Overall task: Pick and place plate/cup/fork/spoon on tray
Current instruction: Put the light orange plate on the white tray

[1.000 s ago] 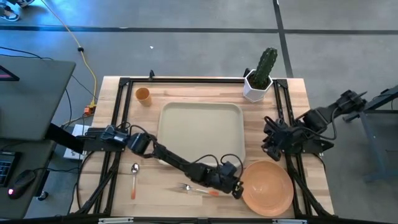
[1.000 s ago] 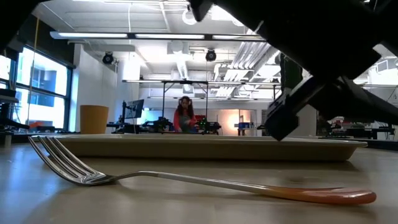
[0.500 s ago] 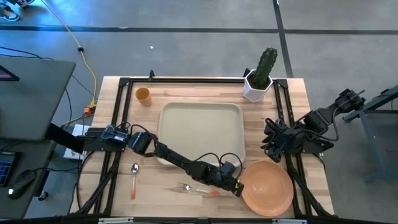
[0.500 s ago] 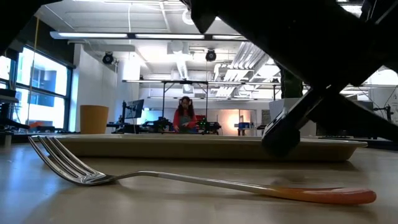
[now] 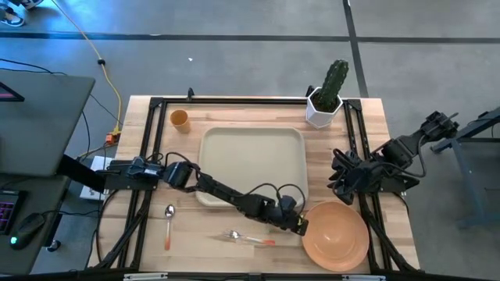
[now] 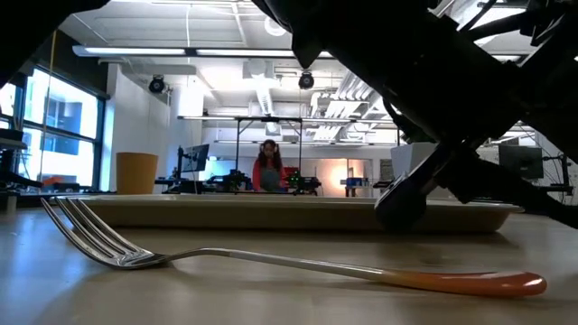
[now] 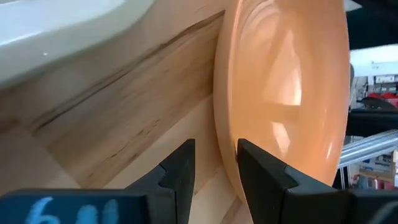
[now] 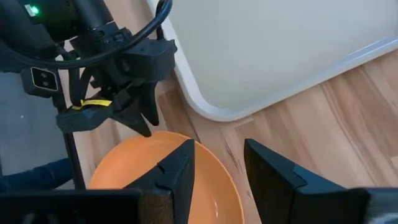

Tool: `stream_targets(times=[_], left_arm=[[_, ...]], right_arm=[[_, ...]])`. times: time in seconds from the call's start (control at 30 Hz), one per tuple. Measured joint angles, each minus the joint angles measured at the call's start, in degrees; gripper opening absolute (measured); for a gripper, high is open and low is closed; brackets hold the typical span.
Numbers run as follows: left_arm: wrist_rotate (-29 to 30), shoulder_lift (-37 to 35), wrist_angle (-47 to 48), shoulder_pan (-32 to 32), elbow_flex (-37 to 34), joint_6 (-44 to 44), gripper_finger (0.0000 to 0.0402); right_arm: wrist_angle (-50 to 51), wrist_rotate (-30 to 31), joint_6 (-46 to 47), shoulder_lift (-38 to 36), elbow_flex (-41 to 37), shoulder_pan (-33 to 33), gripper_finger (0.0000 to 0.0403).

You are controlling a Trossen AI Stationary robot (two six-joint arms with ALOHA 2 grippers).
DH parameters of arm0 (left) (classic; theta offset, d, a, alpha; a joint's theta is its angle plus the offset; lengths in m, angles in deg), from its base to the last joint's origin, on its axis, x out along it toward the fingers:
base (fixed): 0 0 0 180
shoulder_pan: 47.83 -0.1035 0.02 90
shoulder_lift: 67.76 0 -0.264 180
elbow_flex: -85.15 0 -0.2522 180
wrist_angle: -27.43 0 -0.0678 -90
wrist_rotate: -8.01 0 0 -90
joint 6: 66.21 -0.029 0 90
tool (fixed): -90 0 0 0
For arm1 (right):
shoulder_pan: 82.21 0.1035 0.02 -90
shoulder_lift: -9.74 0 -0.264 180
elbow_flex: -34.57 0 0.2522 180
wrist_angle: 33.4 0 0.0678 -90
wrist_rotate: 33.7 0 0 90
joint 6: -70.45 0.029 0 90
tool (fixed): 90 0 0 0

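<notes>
The orange plate (image 5: pixel 336 236) looks narrower than the beige tray's open bottom (image 5: pixel 252 162), so I expect it to come to rest flat inside when the robot lowers it there.
The orange plate (image 5: pixel 337 236) lies flat on the table at the near right. My left gripper (image 5: pixel 301 225) is at its left rim, open. In the left wrist view (image 7: pixel 216 180) its fingers stand on either side of the plate's rim (image 7: pixel 225 134). The fork (image 5: pixel 250 237) lies on the table left of the plate, and the spoon (image 5: pixel 169 225) lies at the near left. The cup (image 5: pixel 180 119) stands at the far left. The beige tray (image 5: pixel 251 165) lies mid-table. My right gripper (image 5: pixel 341 178) hovers open and empty above the plate's far side. My left gripper comes at the plate's left rim (image 8: pixel 151 135) slanting down from the table's left. One finger (image 7: pixel 264 180) is over the plate's inner face and the other (image 7: pixel 180 177) is outside the rim. I cannot tell whether either finger touches it. The plate lies flat on the table.
A white pot with a green cactus (image 5: pixel 326 95) stands at the far right corner. Black frame rails (image 5: pixel 152 156) run along the table's left, right and far edges. Bare wood lies between the tray and the near edge, around the fork.
My left gripper has gone a little toward the table's far edge along the plate's left rim and has come lower toward the table. The plate and fork have stayed where they were.
</notes>
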Motion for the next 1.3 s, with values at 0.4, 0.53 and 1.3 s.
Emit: stream_targets(times=[0.4,0.53,1.3], left_arm=[[0.6,1.0,-3.0,0.7,0.0,1.7,0.0110],[0.2,1.7,-3.7,1.4,0.1,3.1,0.0110],[-3.0,1.9,1.3,1.6,0.0,3.7,0.0003]], right_arm=[[0.3,1.9,-0.5,0.0,0.0,3.1,0.0131],[0.4,1.9,0.5,0.0,0.0,4.0,0.0131],[0.4,5.6,6.1,0.0,0.0,10.3,0.0131]])
